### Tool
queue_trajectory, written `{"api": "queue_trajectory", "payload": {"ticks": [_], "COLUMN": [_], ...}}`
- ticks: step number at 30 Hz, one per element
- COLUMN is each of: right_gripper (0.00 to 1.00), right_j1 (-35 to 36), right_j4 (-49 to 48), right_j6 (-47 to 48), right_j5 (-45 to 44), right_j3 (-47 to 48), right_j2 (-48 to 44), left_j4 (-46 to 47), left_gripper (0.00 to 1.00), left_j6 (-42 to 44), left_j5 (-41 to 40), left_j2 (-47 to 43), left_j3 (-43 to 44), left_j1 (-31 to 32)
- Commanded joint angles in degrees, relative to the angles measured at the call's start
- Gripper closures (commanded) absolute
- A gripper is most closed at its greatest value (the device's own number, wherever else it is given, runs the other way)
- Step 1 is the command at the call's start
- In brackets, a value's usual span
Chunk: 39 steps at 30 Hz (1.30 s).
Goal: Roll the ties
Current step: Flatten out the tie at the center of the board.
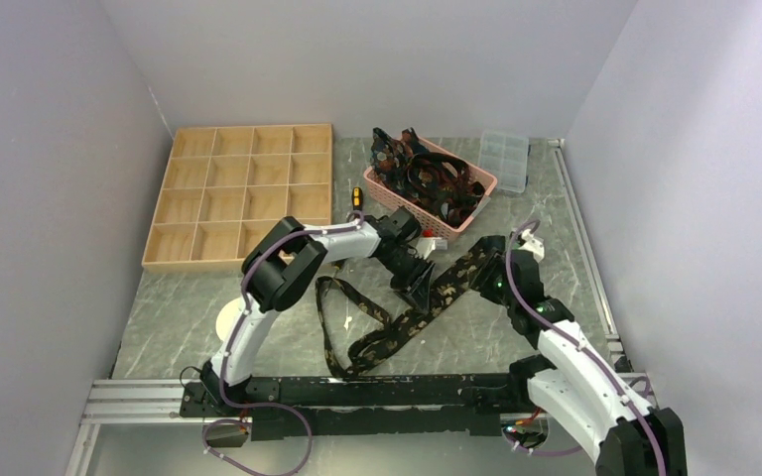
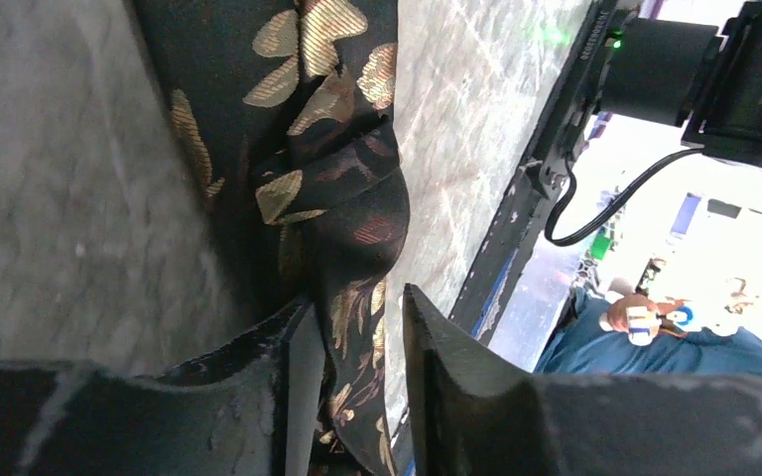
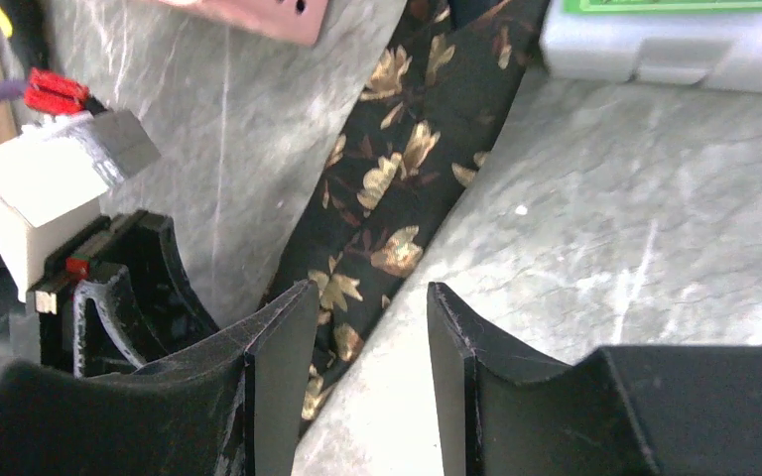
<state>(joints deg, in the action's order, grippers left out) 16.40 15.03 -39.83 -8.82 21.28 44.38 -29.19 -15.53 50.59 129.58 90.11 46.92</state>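
I need to have my left gripper leave the tie's middle and pull the narrow strip [image 1: 322, 317] away before rolling, because the tie's narrow strip loops back toward its bunched middle [image 2: 347, 193].
A black tie [image 1: 407, 317] with gold leaf patterns lies loosely looped on the grey marble table, its wider part running up to the right. My left gripper [image 1: 422, 283] hangs over its middle. In the left wrist view the tie [image 2: 337, 198] is bunched and folded, and a strip of it hangs between the parted jaws of the left gripper [image 2: 357, 317], with a gap on the right side. My right gripper [image 1: 484, 268] is over the wide part. In the right wrist view its jaws stand apart over the tie [image 3: 397, 169], whose edge lies flat between them [image 3: 372, 297].
A pink basket [image 1: 486, 183] at the back holds more ties [image 1: 432, 178]. A wooden compartment tray [image 1: 243, 193] stands back left, a clear plastic box [image 1: 505, 161] back right. A small yellow-black item [image 1: 357, 196] lies beside the tray. A white disc [image 1: 230, 319] sits near the left arm.
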Motion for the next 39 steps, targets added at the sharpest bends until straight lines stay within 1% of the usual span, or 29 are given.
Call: {"api": "queue_trajectory", "payload": {"ticks": [1, 7, 8, 10, 12, 14, 17, 18, 19, 22, 25, 28, 31, 33, 36, 39], "right_gripper": [0.52, 0.61, 0.61, 0.61, 0.61, 0.61, 0.62, 0.63, 0.65, 0.72, 0.74, 0.75, 0.75, 0.75, 0.75, 0.75], "right_j1": [0.52, 2.08, 2.81, 4.23, 4.97, 5.34, 5.44, 5.48, 5.48, 5.48, 5.48, 5.53, 5.48, 5.48, 5.56, 5.57], "right_j4": [-1.56, -8.49, -9.12, -9.87, -10.12, -10.36, -11.13, -11.51, -11.94, -13.19, -14.8, -16.62, -17.52, -18.02, -18.9, -20.0], "right_j6": [1.33, -0.21, -0.4, -0.52, -0.46, -0.28, -0.3, -0.37, -0.69, -1.23, -1.76, -2.33, -2.36, -2.28, -2.23, -2.77], "right_j5": [8.2, 14.08, 13.92, 12.94, 12.01, 11.66, 11.95, 11.98, 11.98, 11.4, 12.13, 13.24, 13.8, 14.18, 15.45, 16.19], "right_j3": [2.14, 0.5, 0.7, 1.22, 1.75, 2.22, 2.39, 2.32, 2.24, 1.78, 1.63, 1.58, 1.41, 1.17, 0.73, 0.2], "right_j2": [2.63, 8.86, 9.65, 10.76, 11.36, 12.08, 12.87, 13.1, 13.2, 13.93, 15.63, 17.55, 18.22, 18.49, 19.6, 20.82], "left_j4": [-1.1, -0.17, -0.37, -1.21, -2.82, -3.71, -3.99, -3.65, -2.96, 0.14, 1.72, 3.07, 4.72, 5.1, 6.46, 7.68], "left_gripper": [0.57, 0.53, 0.49, 0.34, 0.24, 0.23, 0.23, 0.24, 0.29, 0.59, 0.77, 0.84, 0.88, 0.94, 0.97, 0.97], "left_j6": [2.25, 0.59, 0.42, 0.62, 1.1, 1.25, 1.5, 1.31, 0.9, -0.38, -0.84, -1.75, -2.33, -2.85, -3.65, -4.24], "left_j5": [-8.83, -11.88, -12.42, -14.02, -16.46, -18.98, -22.4, -23.23, -23.46, -23.04, -23.55, -22.38, -24.12, -26.02, -27.98, -28.73], "left_j2": [-4.34, -9.33, -10.01, -11.14, -12.03, -13.3, -16.93, -18.13, -19.22, -20.42, -17.33, -13.71, -11.14, -9.63, -8.41, -7.36], "left_j3": [-4.49, -7.2, -7.35, -7.42, -7.19, -7.31, -8.42, -8.98, -9.39, -10.53, -9.72, -8.99, -8.6, -8.09, -7.66, -7.6], "left_j1": [0.06, 0.98, 1.25, 1.94, 2.28, 2.25, 2.29, 2.31, 2.3, 3.26, 5.08, 5.79, 6.08, 6.06, 5.78, 5.4]}}
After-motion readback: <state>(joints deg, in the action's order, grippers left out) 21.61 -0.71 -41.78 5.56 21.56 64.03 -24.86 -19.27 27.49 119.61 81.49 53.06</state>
